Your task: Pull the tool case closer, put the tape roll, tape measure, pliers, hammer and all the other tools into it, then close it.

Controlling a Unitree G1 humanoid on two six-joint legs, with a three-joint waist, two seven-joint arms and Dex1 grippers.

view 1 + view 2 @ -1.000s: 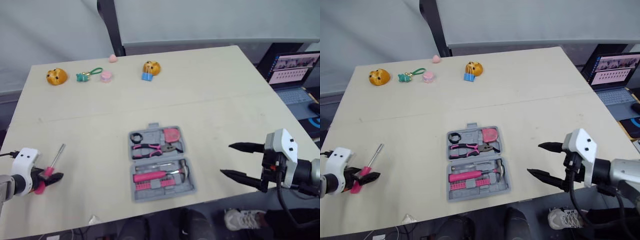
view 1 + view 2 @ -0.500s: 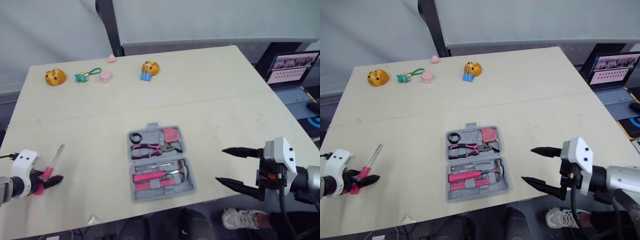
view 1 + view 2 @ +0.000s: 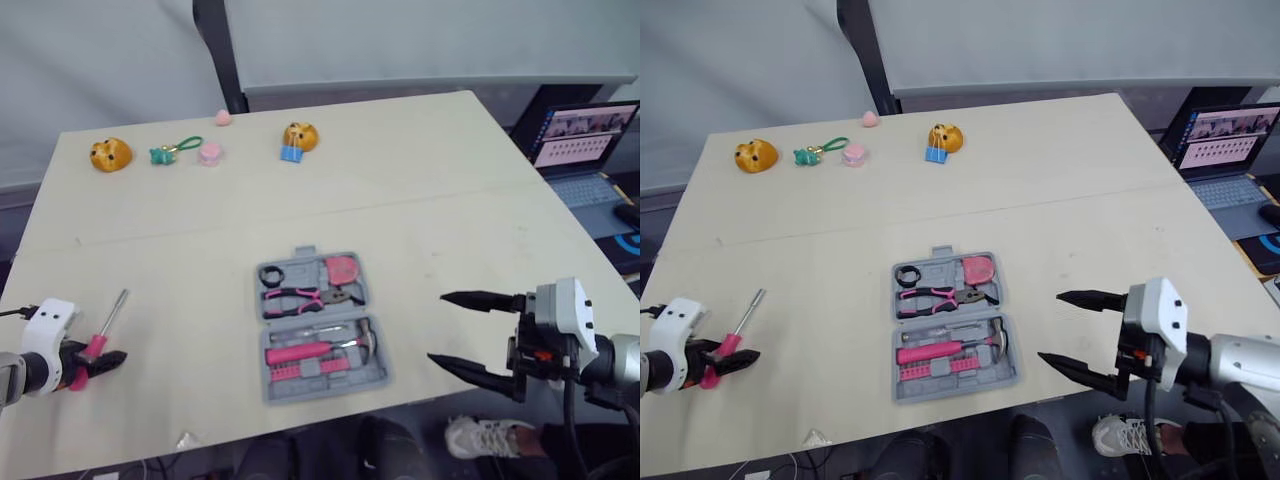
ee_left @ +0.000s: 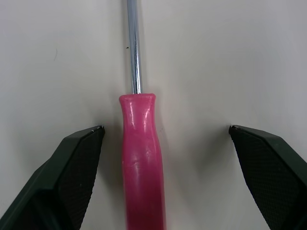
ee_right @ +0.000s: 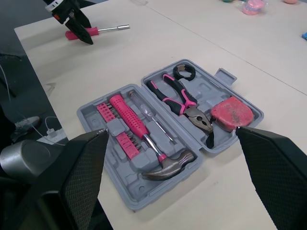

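Observation:
The tool case has an empty strip (image 3: 325,384) along its front edge, so the screwdriver (image 3: 98,342) will come to rest flat there next to the small bits when I lower it.
The grey tool case (image 3: 378,377) lies open near the table's front edge. In it are a black tape roll (image 3: 273,274), a pink tape measure (image 3: 343,268), pliers (image 3: 305,296), a pink-handled hammer (image 3: 320,350) and small bits. A pink-handled screwdriver (image 3: 105,325) lies on the table at the front left. My left gripper (image 3: 95,362) is open with its fingers on either side of the screwdriver's handle (image 4: 143,158). My right gripper (image 3: 437,327) is open, just right of the case and pointing at it, with nothing between its fingers.
Small toys line the far edge: an orange plush (image 3: 110,153), a green keychain (image 3: 170,150), a pink piece (image 3: 209,153) and an orange toy with a blue clip (image 3: 298,137). A laptop (image 3: 585,140) stands off the table's right side.
My right gripper has moved a little left towards the case. The left gripper stays around the screwdriver's handle.

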